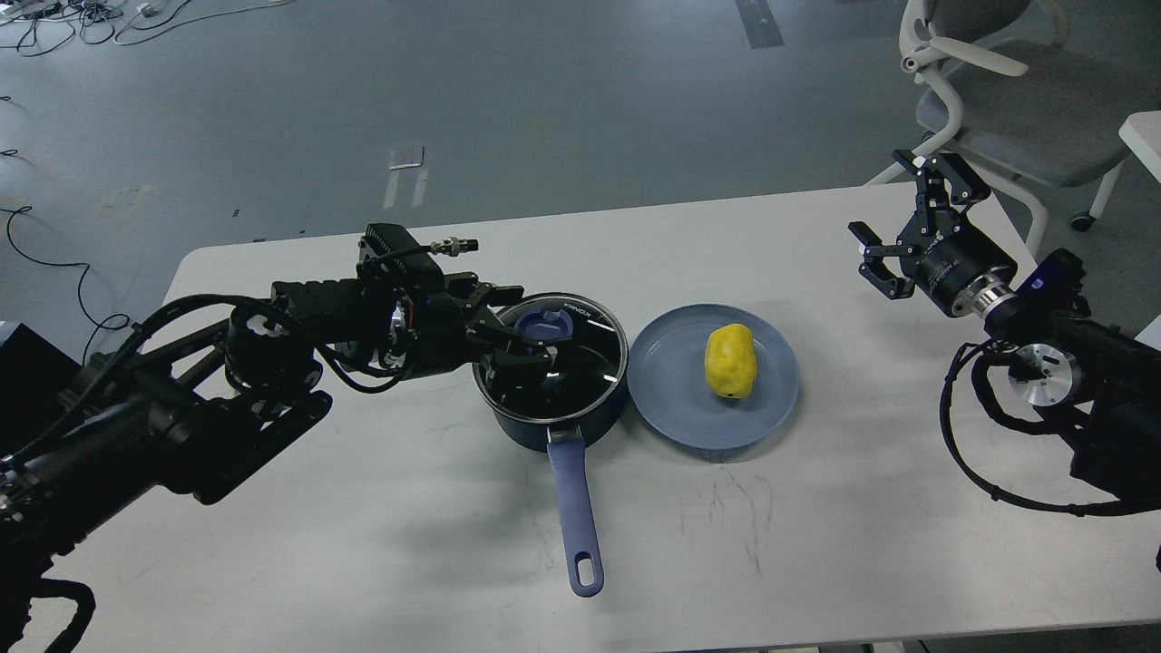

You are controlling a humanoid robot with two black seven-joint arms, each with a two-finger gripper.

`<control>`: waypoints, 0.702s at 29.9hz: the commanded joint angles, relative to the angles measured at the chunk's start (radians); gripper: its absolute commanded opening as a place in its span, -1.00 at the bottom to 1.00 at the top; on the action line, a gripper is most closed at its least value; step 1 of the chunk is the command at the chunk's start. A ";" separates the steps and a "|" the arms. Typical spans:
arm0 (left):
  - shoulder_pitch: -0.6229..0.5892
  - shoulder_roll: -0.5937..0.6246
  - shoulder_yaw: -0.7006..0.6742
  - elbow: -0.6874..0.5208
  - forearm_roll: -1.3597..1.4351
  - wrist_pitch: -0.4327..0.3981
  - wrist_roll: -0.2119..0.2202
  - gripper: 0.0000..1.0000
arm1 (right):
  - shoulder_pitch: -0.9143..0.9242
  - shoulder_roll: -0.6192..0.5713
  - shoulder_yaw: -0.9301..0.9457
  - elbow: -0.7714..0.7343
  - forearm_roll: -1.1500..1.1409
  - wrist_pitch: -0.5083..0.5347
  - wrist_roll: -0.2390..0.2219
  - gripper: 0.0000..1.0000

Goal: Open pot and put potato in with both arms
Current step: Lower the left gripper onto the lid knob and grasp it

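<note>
The glass lid shows only a plain dark inside (563,390) through it, so I should expect an empty pot (601,417) when I take the lid off.
A dark blue pot (535,426) with a long blue handle (576,512) stands mid-table. Its glass lid (590,358) is on, with a blue knob (542,325) on top. My left gripper (529,328) is low over the lid, open, with one finger on each side of the knob. I cannot tell whether the fingers touch the knob. A yellow potato (730,361) lies on a blue plate (671,385) right of the pot. My right gripper (898,210) is open and empty, raised above the table's far right corner.
The white table (363,526) carries only the pot and plate. A grey office chair (989,91) stands behind the right corner. The pot handle points toward the front edge.
</note>
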 commanded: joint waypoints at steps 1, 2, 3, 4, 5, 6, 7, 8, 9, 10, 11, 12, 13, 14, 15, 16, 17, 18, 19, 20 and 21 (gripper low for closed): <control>0.013 -0.006 0.000 0.002 -0.001 0.001 0.000 0.95 | 0.002 0.000 0.000 0.000 0.000 0.000 0.000 1.00; 0.016 -0.007 0.000 0.004 -0.001 0.001 0.000 0.93 | 0.003 -0.001 0.000 0.000 0.000 0.000 0.000 1.00; 0.017 -0.008 0.000 0.004 -0.001 0.003 0.000 0.92 | 0.003 -0.001 0.000 0.000 0.000 0.000 0.000 1.00; 0.022 -0.008 0.000 0.005 -0.001 0.003 0.000 0.89 | 0.003 -0.001 0.000 0.000 0.000 0.000 0.000 1.00; 0.022 -0.008 0.000 0.005 -0.001 0.003 0.000 0.89 | 0.003 -0.001 0.000 0.000 0.000 0.000 0.000 1.00; 0.028 -0.009 0.000 0.010 -0.001 0.004 0.000 0.86 | 0.003 -0.001 0.000 0.000 0.000 0.000 0.000 1.00; 0.028 -0.011 0.000 0.011 -0.001 0.006 0.001 0.81 | 0.002 -0.003 0.000 0.000 0.000 0.000 0.000 1.00; 0.028 -0.015 0.000 0.014 -0.001 0.007 0.003 0.75 | 0.002 -0.003 0.000 0.000 0.000 0.000 0.000 1.00; 0.029 -0.020 0.000 0.022 -0.001 0.015 0.007 0.59 | 0.002 -0.003 0.000 0.000 0.000 0.000 0.000 1.00; 0.030 -0.023 0.000 0.027 -0.001 0.024 0.012 0.35 | 0.000 -0.003 0.000 0.000 0.000 0.000 0.000 1.00; 0.030 -0.023 0.000 0.028 -0.001 0.030 0.012 0.28 | 0.000 -0.003 0.000 0.000 0.000 0.000 0.000 1.00; 0.030 -0.024 0.000 0.031 -0.001 0.036 0.012 0.27 | 0.000 -0.003 0.000 0.000 0.000 0.000 0.000 1.00; 0.028 -0.024 0.000 0.034 -0.001 0.042 0.012 0.23 | 0.000 -0.003 0.000 0.000 0.000 0.000 0.000 1.00; 0.029 -0.024 0.000 0.034 -0.003 0.042 0.014 0.17 | 0.000 -0.003 0.000 0.000 0.000 0.000 0.000 1.00; 0.028 -0.026 0.000 0.034 -0.003 0.044 0.014 0.09 | 0.000 -0.003 -0.001 0.000 0.000 0.000 0.000 1.00; 0.028 -0.026 0.000 0.034 -0.003 0.044 0.014 0.05 | 0.000 -0.003 -0.001 0.000 0.000 0.000 0.000 1.00; 0.026 -0.024 0.000 0.034 -0.003 0.044 0.014 0.02 | 0.000 -0.001 -0.001 0.000 0.000 0.000 0.000 1.00; 0.026 -0.024 0.000 0.034 -0.003 0.044 0.014 -0.02 | 0.000 -0.001 -0.001 0.000 0.000 0.000 0.000 1.00; 0.026 -0.020 0.000 0.034 -0.006 0.044 0.014 -0.07 | 0.000 0.000 -0.001 0.000 0.000 0.000 0.000 1.00; 0.025 -0.017 0.000 0.034 -0.006 0.044 0.012 -0.10 | 0.000 0.000 -0.001 0.000 0.000 0.000 0.000 1.00; 0.025 -0.011 0.000 0.034 -0.007 0.044 0.014 -0.11 | 0.000 0.000 -0.001 0.000 0.000 0.000 0.000 1.00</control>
